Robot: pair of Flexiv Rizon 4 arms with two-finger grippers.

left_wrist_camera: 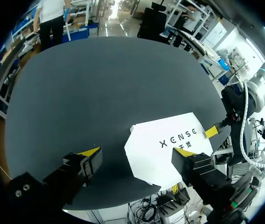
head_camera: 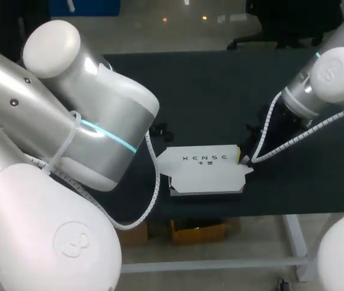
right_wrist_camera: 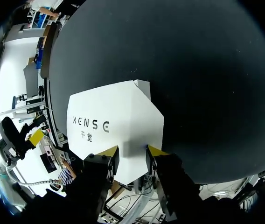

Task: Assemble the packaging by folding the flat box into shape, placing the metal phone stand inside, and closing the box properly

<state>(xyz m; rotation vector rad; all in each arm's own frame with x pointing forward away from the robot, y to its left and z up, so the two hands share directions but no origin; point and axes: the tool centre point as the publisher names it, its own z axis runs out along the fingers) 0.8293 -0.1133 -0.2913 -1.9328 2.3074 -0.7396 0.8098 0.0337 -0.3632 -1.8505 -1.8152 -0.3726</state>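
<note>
The lid's side flaps (head_camera: 165, 162) are sticking out past the white box's sides, so I expect the printed lid (head_camera: 205, 160) to swing up from its back edge when I raise it.
The white box (head_camera: 205, 170) lies folded and low on the dark table, close to its front edge, printed lid facing up. My right gripper (head_camera: 242, 157) is at the box's right end; in the right wrist view its fingers (right_wrist_camera: 109, 151) stand narrowly apart with the white end flap (right_wrist_camera: 133, 161) beneath them. My left gripper (left_wrist_camera: 137, 151) hangs wide open above the box's left corner (left_wrist_camera: 137, 140), touching nothing. In the head view the bulky left arm partly hides that gripper. No metal phone stand shows in any view.
The dark table (head_camera: 220, 91) stretches bare behind and to both sides of the box. Its front edge (head_camera: 232, 209) runs just below the box. My left arm (head_camera: 87, 127) fills the left of the head view.
</note>
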